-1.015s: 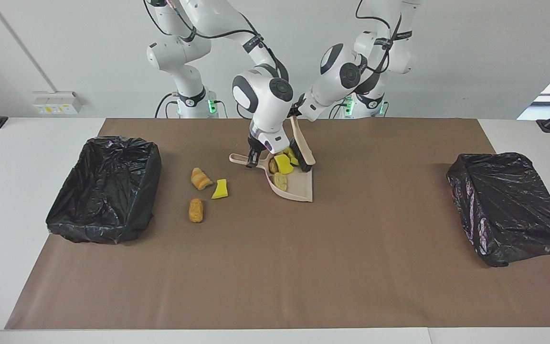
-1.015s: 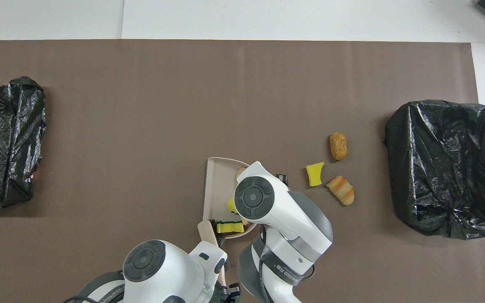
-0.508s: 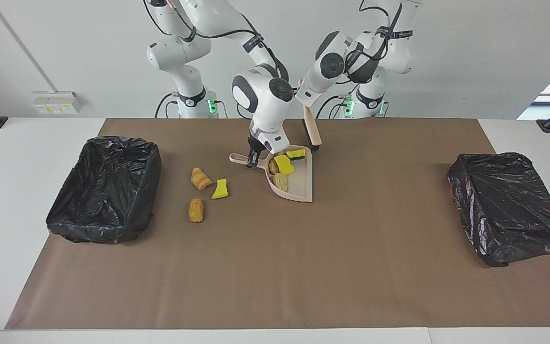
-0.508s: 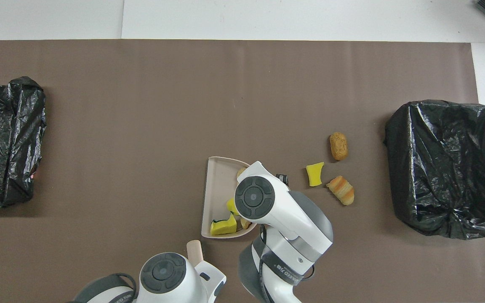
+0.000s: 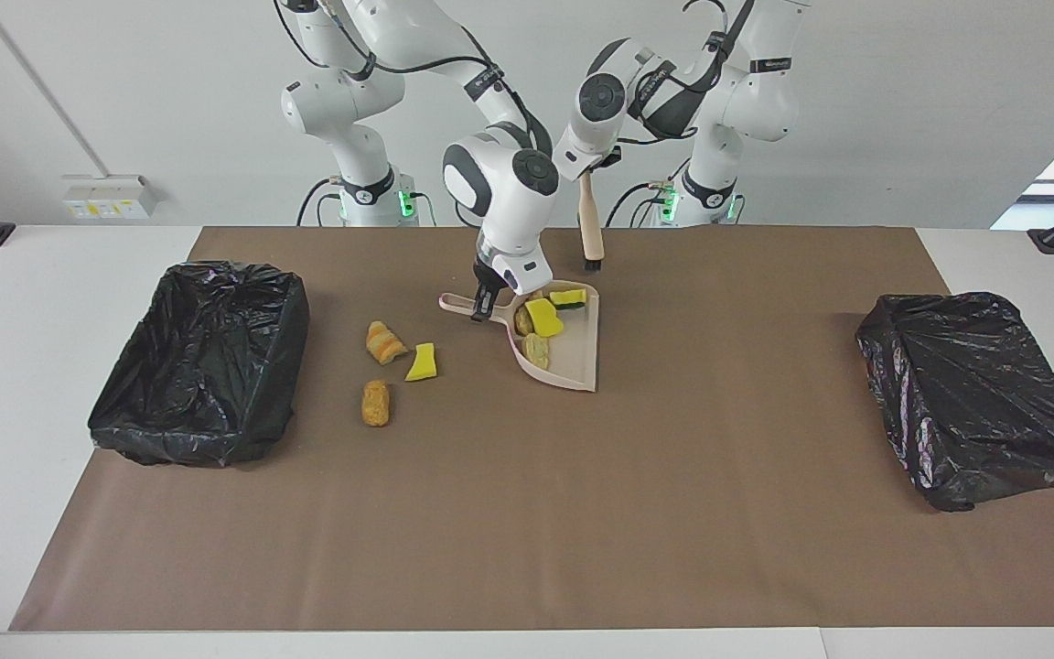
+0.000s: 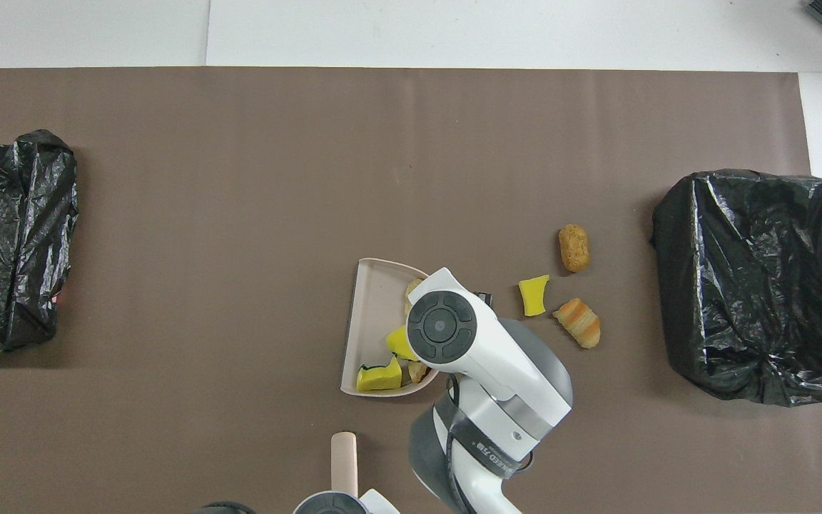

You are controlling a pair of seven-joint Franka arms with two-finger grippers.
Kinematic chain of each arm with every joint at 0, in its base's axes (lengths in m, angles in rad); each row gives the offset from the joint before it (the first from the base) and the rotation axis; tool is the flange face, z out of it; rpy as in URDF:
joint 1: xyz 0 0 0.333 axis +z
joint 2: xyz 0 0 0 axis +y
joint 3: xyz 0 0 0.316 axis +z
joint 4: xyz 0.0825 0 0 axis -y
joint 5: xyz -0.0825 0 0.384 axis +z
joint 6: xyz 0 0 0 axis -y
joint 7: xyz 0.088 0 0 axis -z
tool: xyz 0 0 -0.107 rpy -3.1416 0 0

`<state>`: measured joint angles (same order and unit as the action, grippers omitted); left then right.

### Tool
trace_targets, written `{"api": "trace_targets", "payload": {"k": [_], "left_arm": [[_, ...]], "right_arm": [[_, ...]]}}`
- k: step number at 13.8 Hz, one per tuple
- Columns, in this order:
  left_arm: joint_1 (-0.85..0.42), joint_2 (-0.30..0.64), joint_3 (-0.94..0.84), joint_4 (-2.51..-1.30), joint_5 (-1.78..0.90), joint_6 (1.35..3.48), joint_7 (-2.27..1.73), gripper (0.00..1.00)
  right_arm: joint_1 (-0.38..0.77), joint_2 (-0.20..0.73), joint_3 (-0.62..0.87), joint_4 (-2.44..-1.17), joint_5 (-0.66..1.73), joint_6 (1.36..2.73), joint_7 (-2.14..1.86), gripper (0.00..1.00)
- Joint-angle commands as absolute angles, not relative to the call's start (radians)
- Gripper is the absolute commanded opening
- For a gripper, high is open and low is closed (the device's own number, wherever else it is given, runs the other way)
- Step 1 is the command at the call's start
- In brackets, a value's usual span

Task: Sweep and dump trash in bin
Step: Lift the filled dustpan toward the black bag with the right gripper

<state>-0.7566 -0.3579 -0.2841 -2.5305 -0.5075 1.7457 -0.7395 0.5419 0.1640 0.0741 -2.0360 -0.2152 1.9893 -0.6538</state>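
The wooden brush (image 6: 344, 462) is hanging above open mat (image 6: 395, 441), clear of the dustpan, so I should continue to lower the brush with my left gripper until it rests on the mat, then let go.
My right gripper (image 5: 483, 305) is shut on the handle of a beige dustpan (image 5: 573, 361), which sits low over the mat near the robots. In the pan lie a yellow sponge chunk (image 5: 543, 316), a green-sided sponge (image 5: 568, 297) and bread-like lumps (image 5: 536, 348). My left gripper (image 5: 587, 174) is shut on a wooden brush (image 5: 591, 229), which hangs bristles down above the mat, just clear of the pan. Loose trash lies on the mat toward the right arm's end: a striped bread piece (image 5: 383, 340), a yellow sponge scrap (image 5: 422, 362) and a brown lump (image 5: 375, 403).
A black bag-lined bin (image 5: 202, 361) stands at the right arm's end of the table, beside the loose trash. A second black-lined bin (image 5: 975, 394) stands at the left arm's end. A brown mat (image 5: 527, 513) covers the table.
My left arm has lifted the brush out of the dustpan and drawn it back toward the robots. The green-sided sponge stayed in the pan. The pan has shifted slightly.
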Motion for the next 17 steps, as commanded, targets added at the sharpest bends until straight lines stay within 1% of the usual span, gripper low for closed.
{"api": "trace_targets", "payload": {"k": [1, 5, 7, 10, 14, 17], "left_arm": [[-0.772, -0.388, -0.322, -2.545, -0.477, 1.784, -0.764, 0.0], [-0.768, -0.345, -0.325, -2.493, -0.476, 1.838, -0.775, 0.0], [-0.773, -0.252, -0.33, -2.444, -0.46, 1.894, -0.84, 0.0], [-0.772, -0.174, -0.331, -2.392, -0.439, 1.937, -0.859, 0.0], [-0.773, -0.16, -0.333, -2.404, -0.417, 1.973, -0.865, 0.0], [-0.798, -0.14, -0.333, -2.413, -0.405, 1.994, -0.87, 0.0]], "right_arm": [[0.496, 0.111, 0.081, -2.036, -0.181, 1.965, -0.693, 0.0], [0.404, 0.025, 0.08, -2.028, -0.129, 1.889, -0.782, 0.0], [0.353, -0.02, 0.075, -2.022, -0.098, 1.852, -0.816, 0.0], [0.261, -0.04, 0.069, -1.961, -0.081, 1.769, -0.918, 0.0], [0.065, -0.075, 0.063, -1.885, -0.057, 1.678, -1.086, 0.0], [-0.073, -0.072, 0.055, -1.833, -0.078, 1.625, -1.202, 0.0]]}}
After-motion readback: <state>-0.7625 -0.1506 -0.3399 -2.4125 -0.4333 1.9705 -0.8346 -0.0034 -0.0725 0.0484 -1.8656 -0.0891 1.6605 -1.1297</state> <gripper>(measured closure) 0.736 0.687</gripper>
